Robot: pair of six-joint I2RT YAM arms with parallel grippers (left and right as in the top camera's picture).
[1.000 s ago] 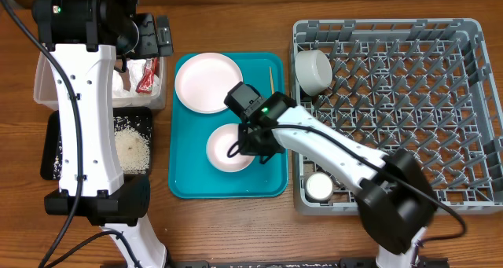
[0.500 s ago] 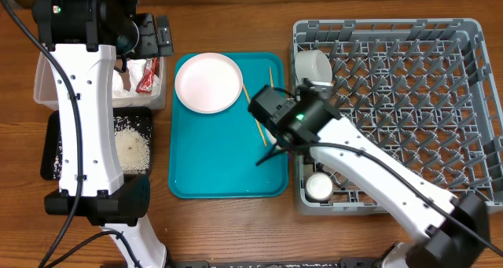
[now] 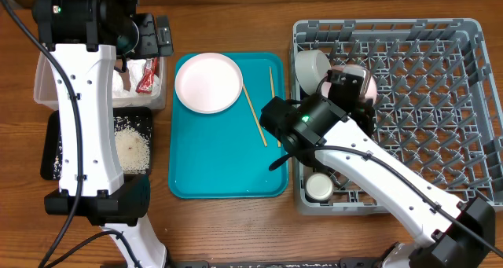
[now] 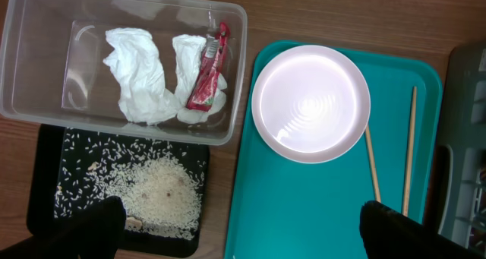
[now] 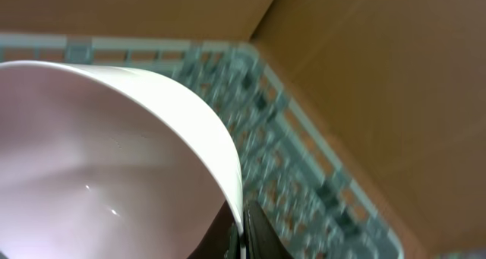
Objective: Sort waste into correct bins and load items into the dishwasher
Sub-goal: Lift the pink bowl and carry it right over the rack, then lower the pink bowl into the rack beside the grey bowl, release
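The robot's right gripper has the pale-pink bowl tilted [image 3: 366,79] past the white bowl, so it should pull the pale-pink bowl back and set it in between the white bowl and the cup.
My right gripper [image 5: 241,230] is shut on the rim of a pale-pink bowl [image 3: 366,86], holding it tilted over the far-left part of the grey dish rack [image 3: 440,142], beside a white bowl [image 3: 311,67]. A small white cup [image 3: 319,187] sits in the rack's front-left corner. On the teal tray [image 3: 212,166] lie a white plate [image 3: 208,82] and two chopsticks [image 3: 253,115]. The clear tub [image 4: 45,31] holds white napkins [image 4: 137,73] and a red wrapper [image 4: 206,69]. The black tray [image 4: 45,175] holds rice [image 4: 156,194]. My left gripper [image 4: 243,236] hangs open high above the trays, with nothing in it.
The left arm's white links [image 3: 86,103] cover much of the tub and black tray from above. Bare wooden table [image 3: 236,229] runs along the front edge. Most of the rack's pegs to the right stand free.
The right arm lifted the bowl off the teal tray and carried it right, over the rack. The second chopstick now shows on the tray. The left arm stayed still.
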